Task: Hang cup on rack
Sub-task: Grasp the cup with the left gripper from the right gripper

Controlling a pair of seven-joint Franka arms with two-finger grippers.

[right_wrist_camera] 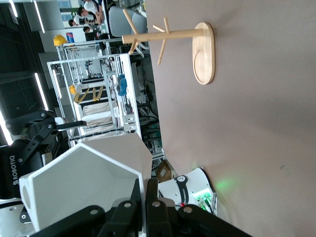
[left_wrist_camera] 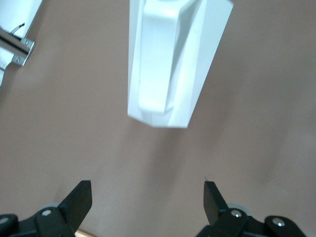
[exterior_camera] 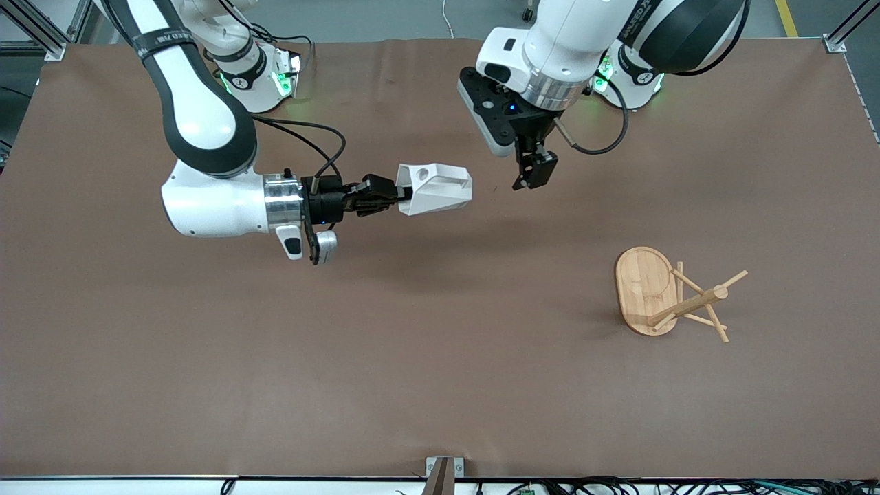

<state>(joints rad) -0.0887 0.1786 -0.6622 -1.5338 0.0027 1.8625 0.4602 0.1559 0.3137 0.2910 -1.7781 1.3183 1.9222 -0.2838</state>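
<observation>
My left gripper should keep moving in, as the cup's bottom end (exterior_camera: 464,189) faces its open fingers, until they are on both sides of the cup (exterior_camera: 437,196), and then close.
The white faceted cup (exterior_camera: 434,188) hangs on its side in the air over the middle of the table, its handle tab with the round hole facing up. My right gripper (exterior_camera: 397,194) is shut on the cup's wall at the rim. In the right wrist view its two fingers (right_wrist_camera: 144,190) pinch that wall (right_wrist_camera: 84,192). My left gripper (exterior_camera: 533,175) hovers open beside the cup's bottom end, apart from it. In the left wrist view the cup (left_wrist_camera: 173,59) lies ahead of the left gripper (left_wrist_camera: 148,197), with nothing between the fingers. The bamboo rack (exterior_camera: 698,299) stands upright toward the left arm's end.
The rack's oval base (exterior_camera: 643,289) rests on the brown table, and its pegs (right_wrist_camera: 160,37) angle off the post. Both robot bases stand along the table's edge away from the front camera. A small bracket (exterior_camera: 443,467) sits at the table's edge nearest that camera.
</observation>
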